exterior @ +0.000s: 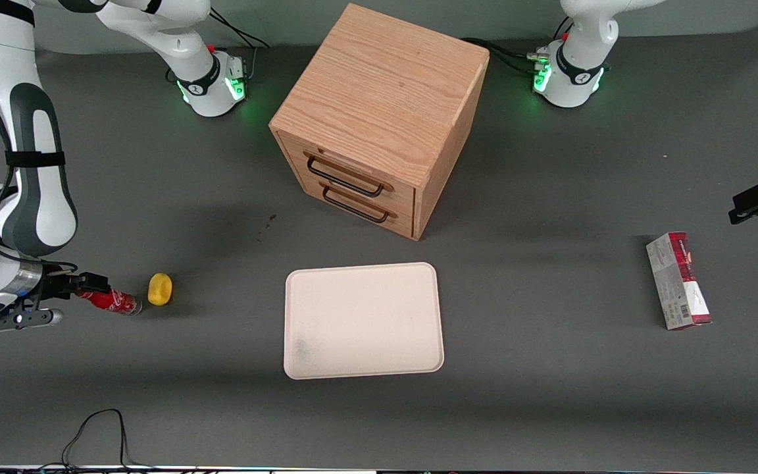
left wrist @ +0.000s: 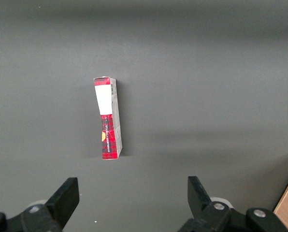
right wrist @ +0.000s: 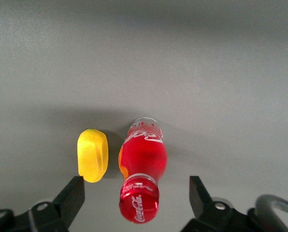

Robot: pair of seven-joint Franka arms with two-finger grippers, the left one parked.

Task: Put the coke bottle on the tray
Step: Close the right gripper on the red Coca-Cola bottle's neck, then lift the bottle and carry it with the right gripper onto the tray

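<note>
My gripper will keep the coke bottle [right wrist: 143, 154] upright, base down, when I carry it by its cap, because the red cap [right wrist: 139, 200] looks big above the bottle's smaller-looking base.
The coke bottle [exterior: 110, 301] stands upright on the dark table toward the working arm's end, red cap pointing up at my gripper, silvery base beside a yellow oval lump [exterior: 160, 289]. In the right wrist view the bottle [right wrist: 143, 166] lies between the two black fingers, cap [right wrist: 139, 204] nearest the camera, touching neither finger. My right gripper [exterior: 88, 284] [right wrist: 136, 195] is open, well above the table at the height of the bottle's cap. The cream-white tray [exterior: 412, 316] lies flat mid-table, well apart from the bottle, with nothing on it.
The yellow lump [right wrist: 93, 154] lies close beside the bottle, on the table well below the fingers [right wrist: 72, 194]. A wooden two-drawer box [exterior: 379, 118] stands farther from the front camera than the tray. A red-and-white carton [exterior: 678, 280] [left wrist: 108, 118] lies toward the parked arm's end.
</note>
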